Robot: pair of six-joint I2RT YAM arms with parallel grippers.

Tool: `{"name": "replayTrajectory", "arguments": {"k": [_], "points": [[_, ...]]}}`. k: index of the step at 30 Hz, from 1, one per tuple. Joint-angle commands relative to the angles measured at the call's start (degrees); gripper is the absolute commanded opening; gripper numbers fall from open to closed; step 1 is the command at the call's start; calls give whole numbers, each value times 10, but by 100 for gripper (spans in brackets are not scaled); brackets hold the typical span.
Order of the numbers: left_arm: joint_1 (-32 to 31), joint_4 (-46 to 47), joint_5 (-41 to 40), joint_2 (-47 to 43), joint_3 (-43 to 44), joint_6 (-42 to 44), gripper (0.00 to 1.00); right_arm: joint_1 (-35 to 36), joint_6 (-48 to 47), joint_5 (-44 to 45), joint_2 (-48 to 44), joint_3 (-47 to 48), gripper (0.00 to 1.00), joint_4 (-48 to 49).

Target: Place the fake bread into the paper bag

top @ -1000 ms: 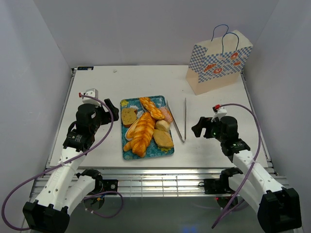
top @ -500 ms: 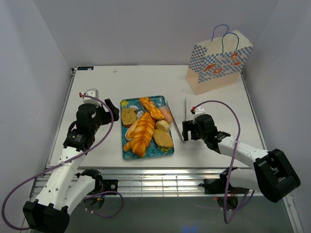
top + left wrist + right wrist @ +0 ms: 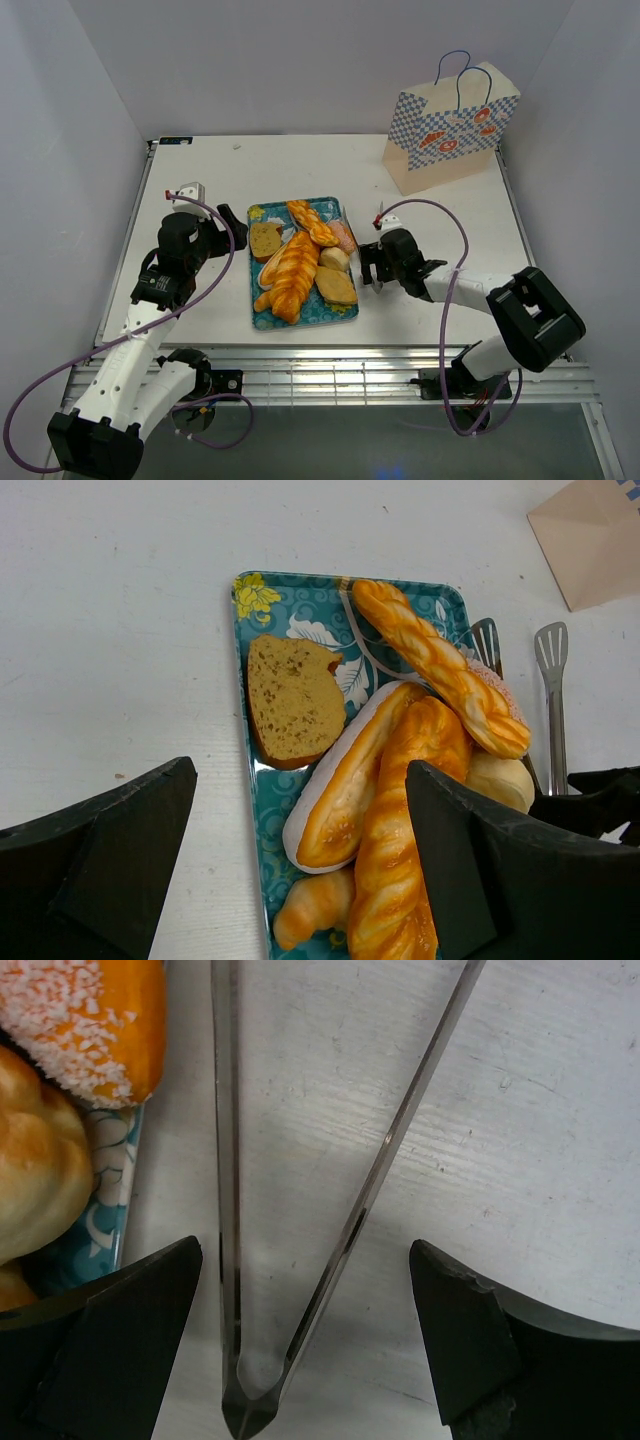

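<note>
I keep moving my right gripper from the hinge along the metal tongs until it closes on both arms, because the two arms are between its open fingers.
The fake bread lies piled on a blue patterned tray: braided loaves, a toast slice, rolls and a croissant. The left wrist view shows the toast slice, a thin braided loaf and a croissant. The paper bag stands upright at the far right. My left gripper is open and empty, just left of the tray. My right gripper is open, low over the metal tongs, with a finger on either side of their hinge end.
The tongs lie on the table right of the tray, pointing away from me. A sugared bun and the tray's edge sit just left of my right gripper. Grey walls enclose the table.
My right arm has swung left from the right side of the table to the tongs beside the tray. The left arm, the bread and the bag have not moved.
</note>
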Motion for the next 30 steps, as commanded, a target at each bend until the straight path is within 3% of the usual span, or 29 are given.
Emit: {"name": "replayTrajectory", "arguments": {"k": [1, 11, 17, 25, 30], "points": [[0, 5, 15, -6, -2, -4, 96, 9, 19, 58, 29, 36, 90, 27], [0, 6, 20, 0, -2, -6, 96, 26, 71, 116, 127, 89, 91, 52], [0, 6, 22, 3, -3, -5, 96, 27, 108, 128, 127, 66, 100, 69], [0, 6, 21, 3, -3, -5, 96, 27, 99, 116, 132, 63, 72, 72], [0, 5, 17, 4, -3, -4, 96, 27, 97, 119, 118, 57, 69, 61]]}}
